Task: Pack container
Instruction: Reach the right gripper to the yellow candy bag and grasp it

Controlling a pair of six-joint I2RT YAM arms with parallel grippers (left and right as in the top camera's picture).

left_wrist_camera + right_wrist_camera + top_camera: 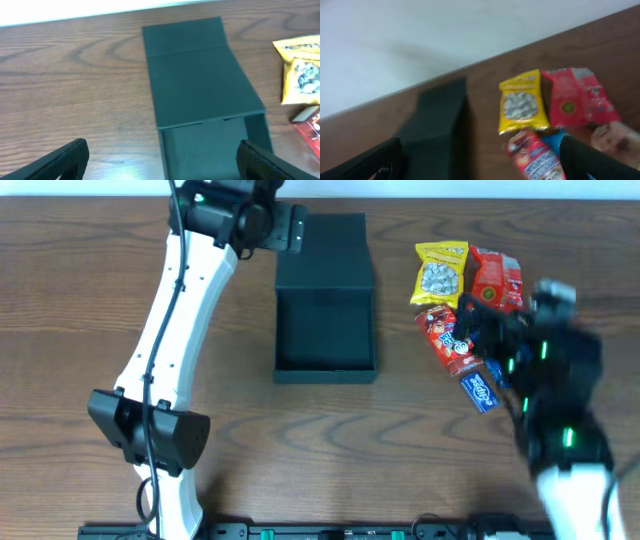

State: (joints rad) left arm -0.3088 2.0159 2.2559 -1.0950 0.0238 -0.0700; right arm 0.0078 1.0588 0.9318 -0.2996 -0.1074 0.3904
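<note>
I can see the yellow packet's long sides clear of the red packet, so I should next move my right gripper open toward its middle until my fingers are on either side of the yellow packet.
The container is a dark teal box in the middle of the table, its flap lid laid back toward the far side. In the left wrist view the container lies below my left gripper, which is open and holds nothing. From overhead, my left gripper hangs by the lid's far left corner. My right gripper hovers open and blurred over the snack packets. In its own view my right gripper has wide jaws, the container to the left.
Right of the box lie a yellow packet, a red packet, a red-and-white packet and a blue packet. The left arm's white links stretch along the table's left side.
</note>
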